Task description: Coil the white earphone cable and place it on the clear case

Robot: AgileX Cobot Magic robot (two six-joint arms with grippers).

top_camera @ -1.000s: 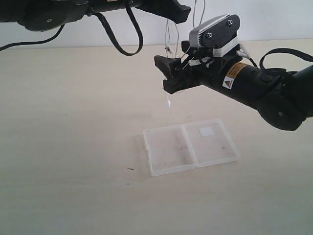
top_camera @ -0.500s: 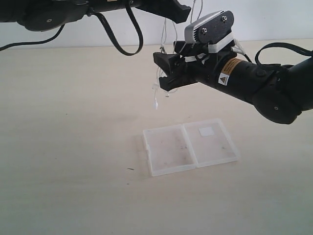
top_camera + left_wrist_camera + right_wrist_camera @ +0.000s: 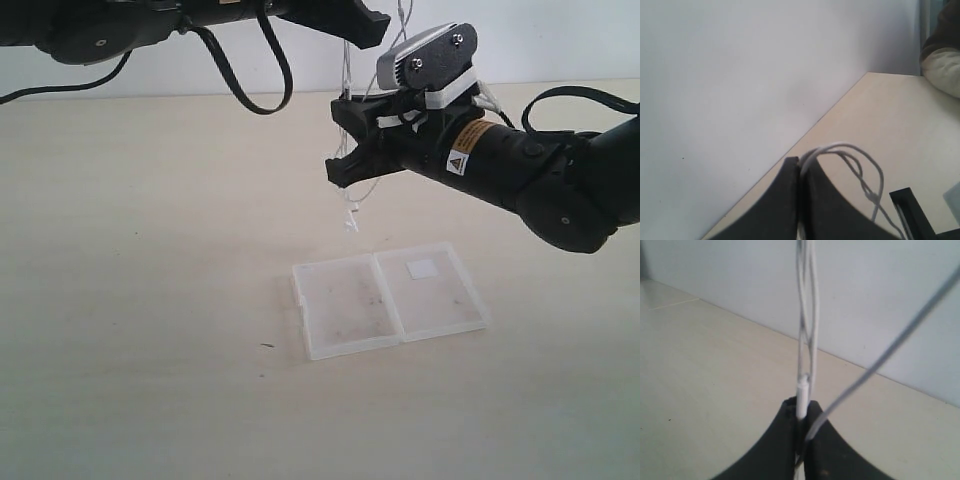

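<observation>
My left gripper should open and move away before my right gripper lowers the white earphone cable [image 3: 346, 72], now stretched between both grippers, to the clear case [image 3: 430, 290].
The white earphone cable [image 3: 352, 195] hangs in the air between both grippers, a loose end with a small white piece dangling just above the table. High at the back, my left gripper [image 3: 372, 28] is shut on a loop of the cable [image 3: 860, 165]. Below it my right gripper [image 3: 340, 140] is shut on the cable [image 3: 805, 340], with a small white stem pinched between its fingers and strands running up from them. The clear case [image 3: 345, 300] lies open and flat on the table, below and a little right of the dangling end, with its whitish label [image 3: 422, 268] on the right half.
The pale wooden table [image 3: 130, 300] meets a white wall [image 3: 560, 40] at the back. A black cable [image 3: 250, 80] loops down from the left arm. A small dark speck [image 3: 268, 346] lies left of the case.
The right gripper shifted slightly left, then closed on the cable. The dangling cable end swung left, then back right to hang above the case's left half. The left arm has held still.
</observation>
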